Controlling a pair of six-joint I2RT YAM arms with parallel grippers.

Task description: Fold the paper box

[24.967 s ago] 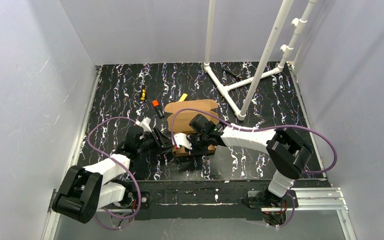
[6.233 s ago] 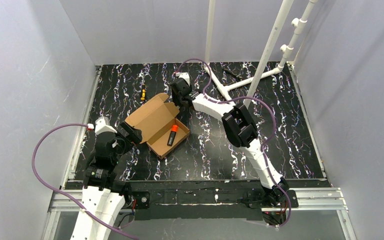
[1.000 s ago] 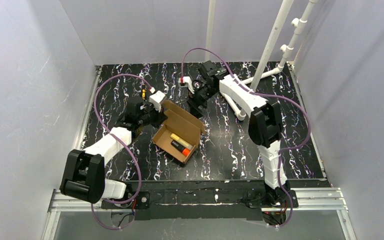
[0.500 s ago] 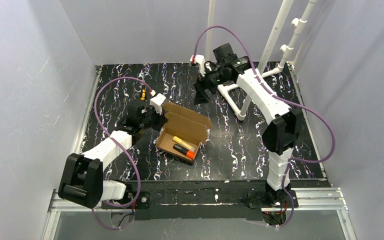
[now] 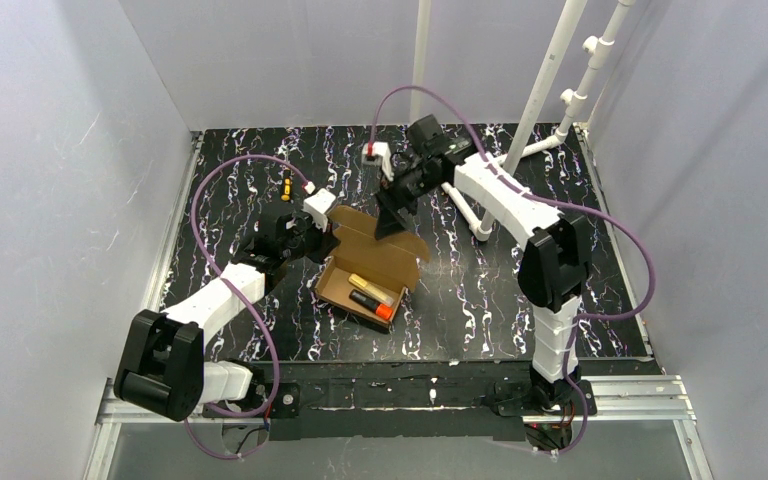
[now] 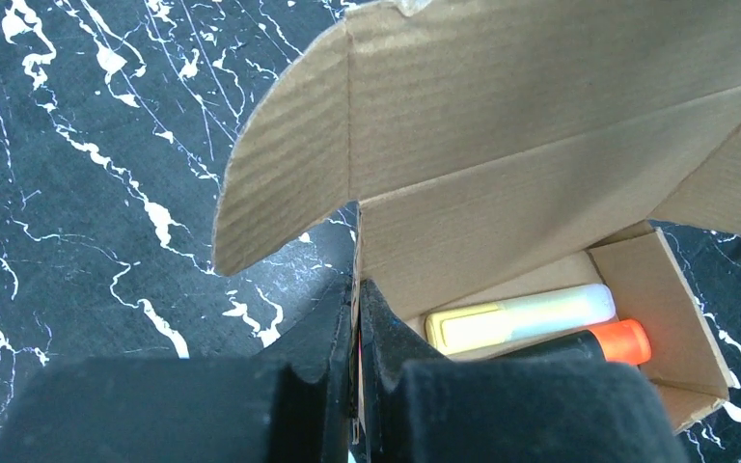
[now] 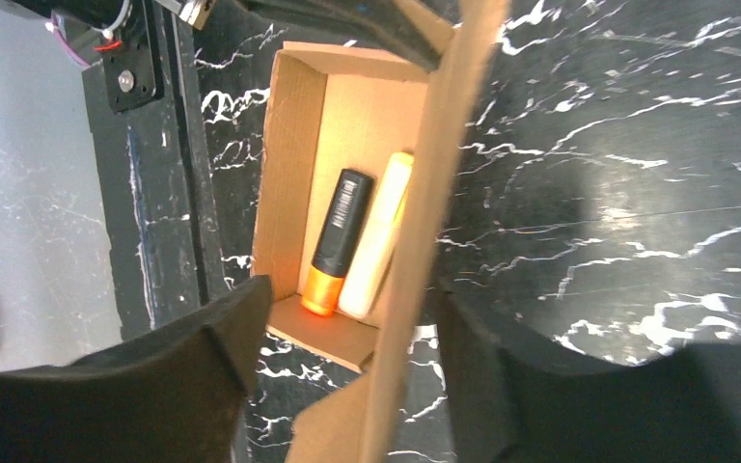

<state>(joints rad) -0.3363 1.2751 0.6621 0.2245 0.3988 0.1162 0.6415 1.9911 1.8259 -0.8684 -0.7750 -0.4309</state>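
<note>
I should open my left gripper while my right gripper turns the paper box [image 5: 362,295] straight by its lid [image 5: 368,227], because the box stands crooked to the mat's front edge.
The paper box [image 5: 388,250] is brown cardboard and stands open on the mat, its lid flap raised. Inside lie a yellow marker [image 5: 372,285] and a black marker with an orange cap [image 5: 370,301]. My left gripper [image 5: 322,240] is shut on the lid's left side flap, and the left wrist view shows that flap [image 6: 359,241] pinched between the jaws of the left gripper [image 6: 358,309]. My right gripper [image 5: 392,222] hangs over the lid from behind. In the right wrist view the right gripper [image 7: 347,294] is open, with the lid's edge [image 7: 425,193] standing between its fingers.
A white pipe frame [image 5: 460,180] stands on the mat behind and to the right of the box. A small yellow-and-black item [image 5: 285,185] lies at the back left. Grey walls enclose the mat on three sides.
My right gripper has come down from the back onto the raised lid and its jaws have narrowed. The left gripper has closed on the lid's left side flap, and the box has shifted slightly.
</note>
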